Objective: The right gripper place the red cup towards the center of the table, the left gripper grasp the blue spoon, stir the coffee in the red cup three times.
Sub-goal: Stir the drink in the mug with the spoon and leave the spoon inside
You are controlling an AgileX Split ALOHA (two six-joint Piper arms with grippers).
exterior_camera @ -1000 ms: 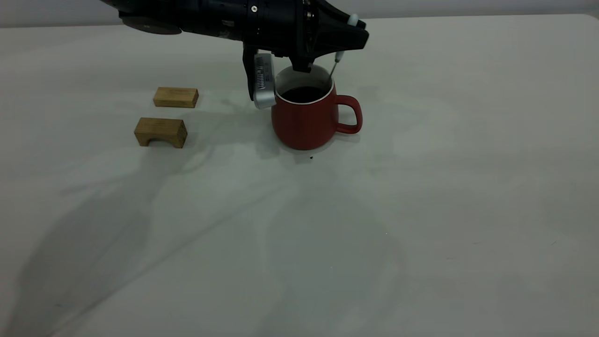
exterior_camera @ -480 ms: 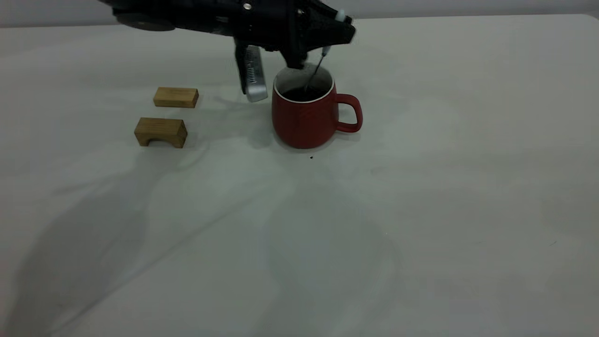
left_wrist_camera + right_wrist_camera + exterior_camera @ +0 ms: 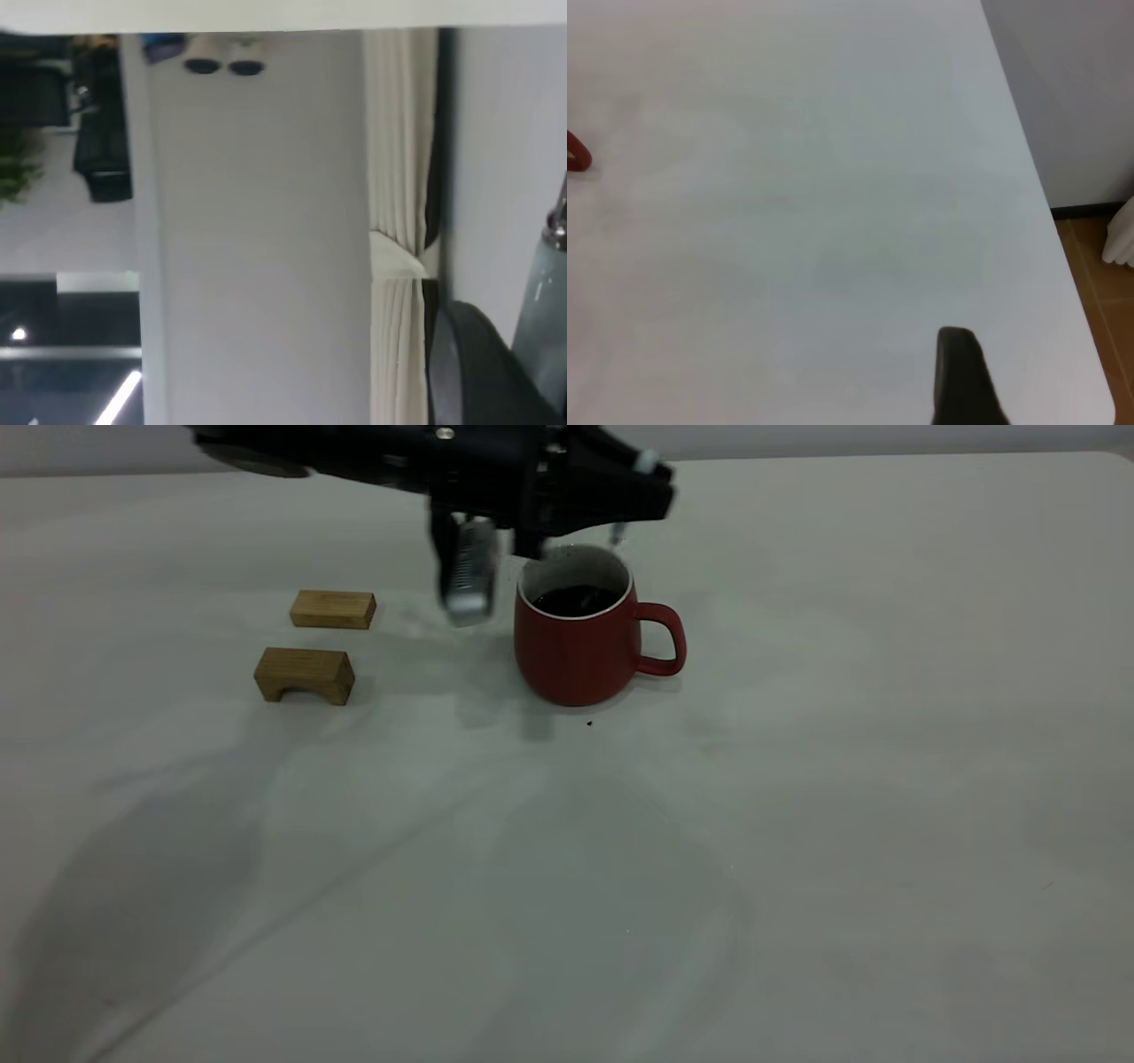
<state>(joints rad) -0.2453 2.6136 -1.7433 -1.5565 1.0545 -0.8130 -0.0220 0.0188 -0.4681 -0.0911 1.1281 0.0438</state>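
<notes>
The neck of the blue spoon runs down into the red cup (image 3: 618,554), toward the cup's handle, so the robot's left gripper needs to bring the spoon back and down deeper into the coffee (image 3: 571,601).
The red cup (image 3: 576,651) stands upright on the table (image 3: 797,779), handle to the right, with dark coffee (image 3: 576,600) inside. My left gripper (image 3: 642,500) hovers level well above the cup's rim, shut on the blue spoon (image 3: 618,533). The spoon's pale handle tip sticks up above the gripper and its neck points down at the rim; its bowl is hard to make out. The left wrist view shows the spoon handle (image 3: 542,319) beside a dark finger (image 3: 469,372). A dark part of my right gripper (image 3: 961,381) hangs over bare table, far from the cup handle (image 3: 576,152).
Two wooden blocks lie left of the cup, a flat one (image 3: 333,609) and an arched one (image 3: 304,675). A black speck (image 3: 589,724) sits in front of the cup. The silver wrist camera (image 3: 468,571) hangs beside the cup. The table's edge (image 3: 1063,266) borders brown floor.
The left gripper has shifted left over the cup. Half a second ago the spoon dipped into the coffee; its neck still runs down into the cup. The cup has not moved.
</notes>
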